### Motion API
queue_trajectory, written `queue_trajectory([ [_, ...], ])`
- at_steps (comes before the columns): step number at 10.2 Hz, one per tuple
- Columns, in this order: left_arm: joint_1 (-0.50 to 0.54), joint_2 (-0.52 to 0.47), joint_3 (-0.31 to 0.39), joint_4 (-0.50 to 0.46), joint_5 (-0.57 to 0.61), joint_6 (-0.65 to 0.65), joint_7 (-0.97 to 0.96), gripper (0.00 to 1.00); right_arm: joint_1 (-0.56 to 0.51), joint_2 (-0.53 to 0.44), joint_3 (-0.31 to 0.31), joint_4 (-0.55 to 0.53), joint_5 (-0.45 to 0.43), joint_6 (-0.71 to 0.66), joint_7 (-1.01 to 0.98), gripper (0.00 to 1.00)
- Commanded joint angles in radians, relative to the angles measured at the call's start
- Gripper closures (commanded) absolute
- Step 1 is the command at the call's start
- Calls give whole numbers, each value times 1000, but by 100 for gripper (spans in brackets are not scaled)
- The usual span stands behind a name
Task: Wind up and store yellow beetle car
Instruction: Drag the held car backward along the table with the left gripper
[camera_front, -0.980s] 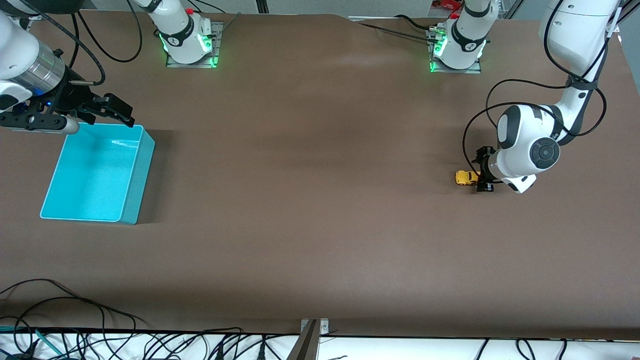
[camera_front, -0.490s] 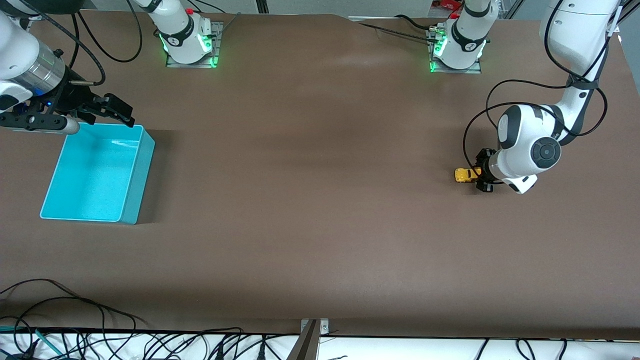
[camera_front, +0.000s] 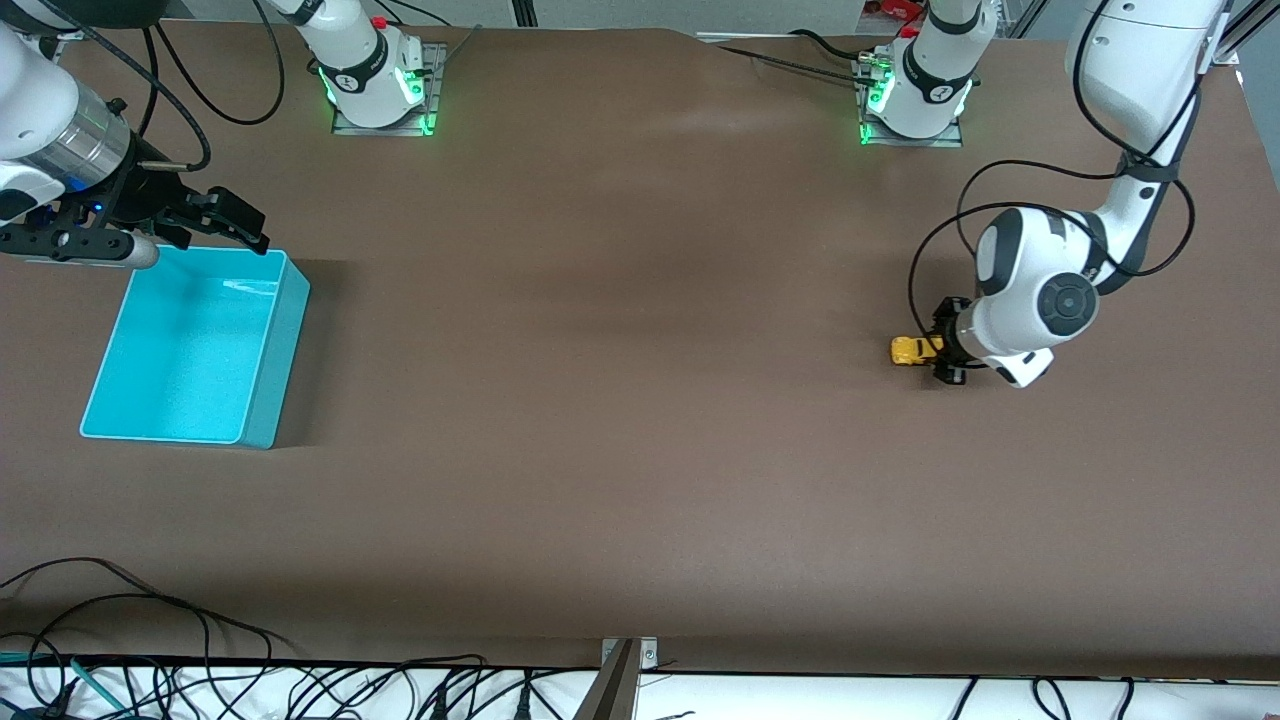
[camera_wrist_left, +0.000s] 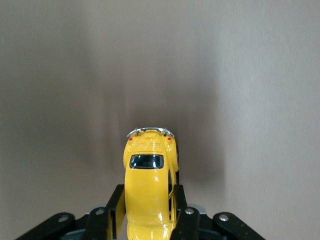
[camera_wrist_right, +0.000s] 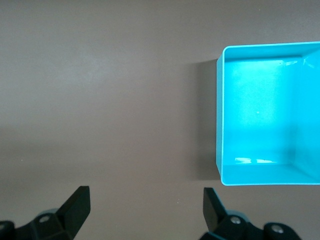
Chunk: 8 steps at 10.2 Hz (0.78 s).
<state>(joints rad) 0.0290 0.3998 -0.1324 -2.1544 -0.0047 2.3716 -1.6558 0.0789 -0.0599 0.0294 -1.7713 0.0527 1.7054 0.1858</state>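
Note:
The yellow beetle car is a long way from the blue bin (camera_front: 192, 348), so the robot's left gripper should pull the car (camera_front: 909, 350) farther back to wind it up, and then open.
The yellow beetle car (camera_front: 911, 350) sits low on the brown table near the left arm's end, its tail pointing toward the right arm's end. My left gripper (camera_front: 944, 352) is shut on the car's front half. In the left wrist view the car (camera_wrist_left: 148, 192) shows between the two black fingers (camera_wrist_left: 114, 207), its dark rear window up. My right gripper (camera_front: 240, 222) is open and empty, and waits above the edge of the blue bin (camera_front: 262, 262) that lies farthest from the front camera. In the right wrist view its fingers (camera_wrist_right: 75, 202) stand wide apart over bare table beside the bin (camera_wrist_right: 220, 117).
The blue bin is empty and stands at the right arm's end of the table. Cables run along the table's front edge (camera_front: 300, 665). The arm bases (camera_front: 375, 75) stand at the edge farthest from the front camera.
My left gripper has slid the yellow car along the table a short way toward the right arm's end. The right arm has not moved.

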Motion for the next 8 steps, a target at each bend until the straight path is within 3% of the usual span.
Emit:
queue_trajectory([
  [1, -35, 2, -19, 24, 23, 1, -85, 100, 4, -6, 0, 3, -17, -4, 1, 0],
  [5, -64, 60, -24, 24, 23, 106, -76, 100, 4, -5, -2, 4, -19, -4, -51, 0],
  [8, -29, 62, -21, 24, 29, 107, -32, 100, 4, -5, -2, 4, -19, -4, -52, 0],
])
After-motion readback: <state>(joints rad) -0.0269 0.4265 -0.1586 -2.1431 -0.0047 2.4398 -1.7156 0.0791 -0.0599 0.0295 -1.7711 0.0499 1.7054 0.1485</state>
